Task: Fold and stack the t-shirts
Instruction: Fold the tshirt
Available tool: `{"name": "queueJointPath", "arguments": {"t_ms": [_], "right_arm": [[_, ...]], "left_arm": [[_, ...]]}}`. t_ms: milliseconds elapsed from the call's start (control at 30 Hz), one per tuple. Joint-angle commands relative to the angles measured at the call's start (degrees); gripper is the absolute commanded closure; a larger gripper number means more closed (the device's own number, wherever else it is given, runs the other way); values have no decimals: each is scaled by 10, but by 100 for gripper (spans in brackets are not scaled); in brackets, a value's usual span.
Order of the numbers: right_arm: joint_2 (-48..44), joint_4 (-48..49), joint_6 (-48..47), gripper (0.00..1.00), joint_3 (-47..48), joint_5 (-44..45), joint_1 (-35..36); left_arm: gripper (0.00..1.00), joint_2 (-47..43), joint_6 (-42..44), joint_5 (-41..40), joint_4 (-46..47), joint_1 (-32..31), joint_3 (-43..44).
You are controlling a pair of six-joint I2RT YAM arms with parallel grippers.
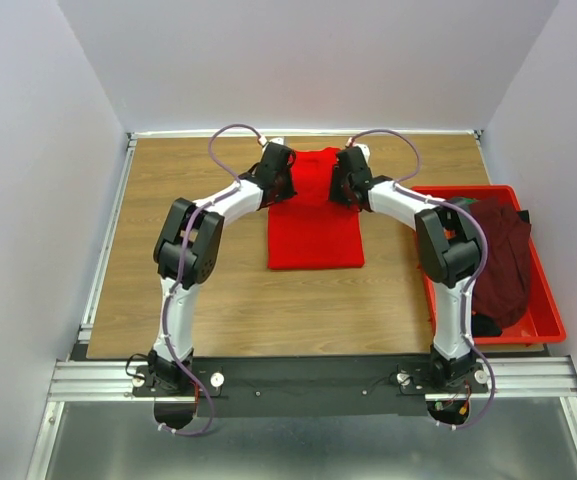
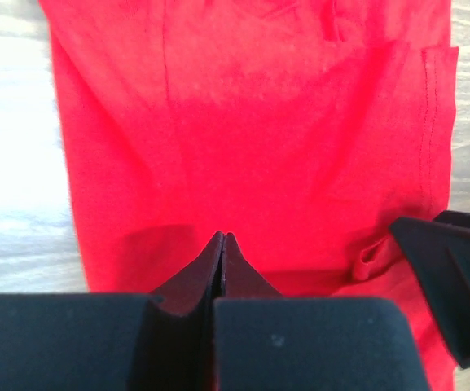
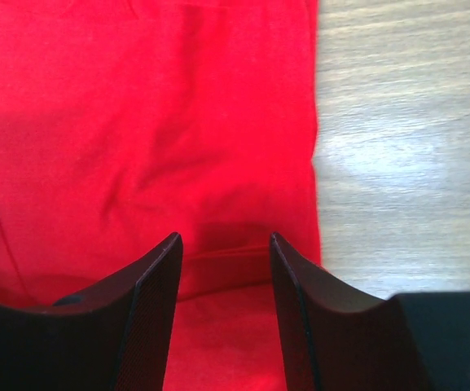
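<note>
I can see the red t-shirt's far end near the table's back edge, so my grippers should grab its near corners and pull it closer before folding further.
A bright red t-shirt lies folded into a narrow upright rectangle in the middle of the wooden table. Both grippers are over its far end. My left gripper is shut just above the cloth, with nothing showing between its tips. My right gripper is open, its jaws standing over a fold near the shirt's right edge. The right gripper's fingers show in the left wrist view beside a small raised pucker of cloth. A dark maroon t-shirt lies crumpled in the bin.
A rigid red plastic bin stands at the table's right side, next to the right arm. Bare wooden table lies left and in front of the red shirt. White walls close the table in at the back and sides.
</note>
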Motion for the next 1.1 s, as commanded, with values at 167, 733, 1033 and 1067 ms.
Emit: {"name": "queueJointPath", "arguments": {"t_ms": [167,733,1033,1067], "right_arm": [[-88,-9,-23,38,-12,32,-5],[-139,-9,7,56,-120,65,-6],[10,-9,-8,61,-20,34,-19],[13,-10,-8,61,-14,31,-23]], "left_arm": [[65,-134,22,-12,50,3,-64],[100,-171,-48,-75,34,3,-201],[100,-23,-28,-75,4,6,-77],[100,-11,-31,-75,-1,10,-69]]}}
